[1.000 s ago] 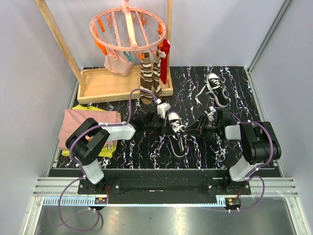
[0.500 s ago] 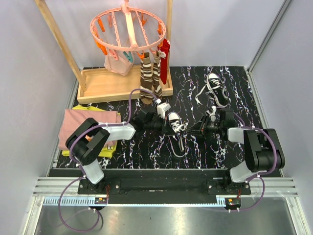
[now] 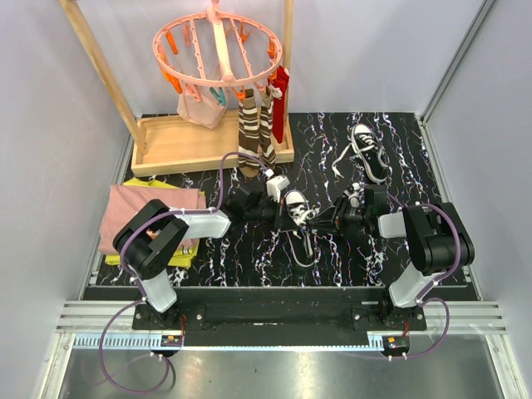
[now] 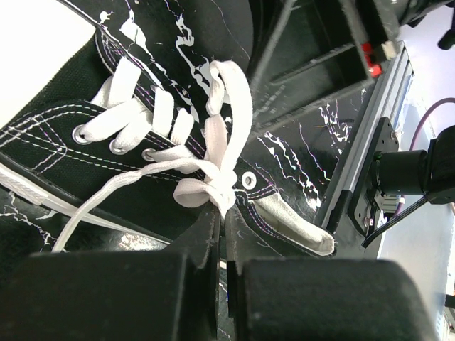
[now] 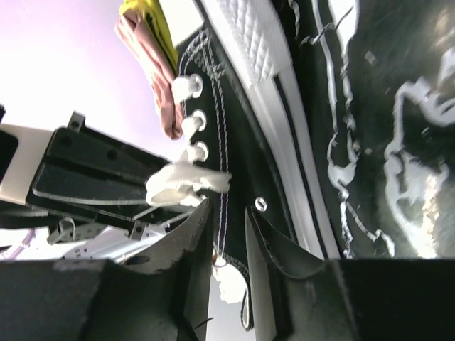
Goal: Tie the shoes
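Note:
My right gripper has the lace loop (image 5: 178,183) by my left gripper outside its fingers, so it needs to open, move over the loop's tip (image 5: 219,182) and pinch that tip.
One black sneaker (image 3: 297,208) with a white toe cap lies at the middle of the mat between both grippers. Its white laces are partly knotted (image 4: 213,186), and one end trails toward the near edge (image 3: 307,246). My left gripper (image 3: 285,209) is at the shoe's left side; in the left wrist view it (image 4: 222,213) is shut on the lace just under the knot. My right gripper (image 3: 321,218) is at the shoe's right side. In the right wrist view it (image 5: 227,213) stands narrowly open against the shoe's side (image 5: 234,106), a lace loop (image 5: 181,186) at its left fingertip. The second sneaker (image 3: 368,151) lies far right, laces loose.
A wooden drying frame with a tray base (image 3: 191,148) stands at the back left. It carries a pink peg hanger (image 3: 218,50) with brown striped socks (image 3: 253,133) hanging down near the left arm. Folded pink and yellow cloths (image 3: 154,218) lie at the left.
My right gripper has moved left, up against the near shoe's right side. The left gripper and the shoe have barely moved.

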Tool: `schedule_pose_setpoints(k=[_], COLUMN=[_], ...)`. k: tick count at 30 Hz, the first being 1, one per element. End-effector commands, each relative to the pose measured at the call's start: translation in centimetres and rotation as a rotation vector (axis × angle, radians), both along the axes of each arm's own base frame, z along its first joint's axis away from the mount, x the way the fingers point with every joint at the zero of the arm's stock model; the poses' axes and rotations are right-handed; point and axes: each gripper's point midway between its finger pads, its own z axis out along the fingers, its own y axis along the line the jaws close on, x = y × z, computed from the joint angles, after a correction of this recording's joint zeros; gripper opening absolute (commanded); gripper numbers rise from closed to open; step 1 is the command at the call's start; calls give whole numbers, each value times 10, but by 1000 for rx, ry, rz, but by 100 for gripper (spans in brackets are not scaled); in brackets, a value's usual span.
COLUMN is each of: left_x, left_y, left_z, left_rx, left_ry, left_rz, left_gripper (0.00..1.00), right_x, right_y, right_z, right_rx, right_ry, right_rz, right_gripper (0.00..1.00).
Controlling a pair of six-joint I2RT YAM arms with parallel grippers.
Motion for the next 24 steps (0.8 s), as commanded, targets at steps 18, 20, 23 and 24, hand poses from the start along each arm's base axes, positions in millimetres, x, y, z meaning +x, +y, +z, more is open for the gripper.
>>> schedule_pose_setpoints(k=[18,20,23,24], left_x=[8,10,10,9], left_y=[-3,-4,-3,-2], left_z=[10,12,12,14], left_rx=[-35,-36,-35,-34], left_ry=[-49,-53,-52,-54], left_rz=[10,12,10,6], left_gripper=[0,0,0,0], right_x=[48,45,45,44], right_y=[8,10,9,8], right_z=[11,12,10,9], right_rx=[34,30,5,-4], right_ry=[-97,-102,-111,-113], right_rz=[-70,-62,-62,-59], right_gripper=[34,30,20,18])
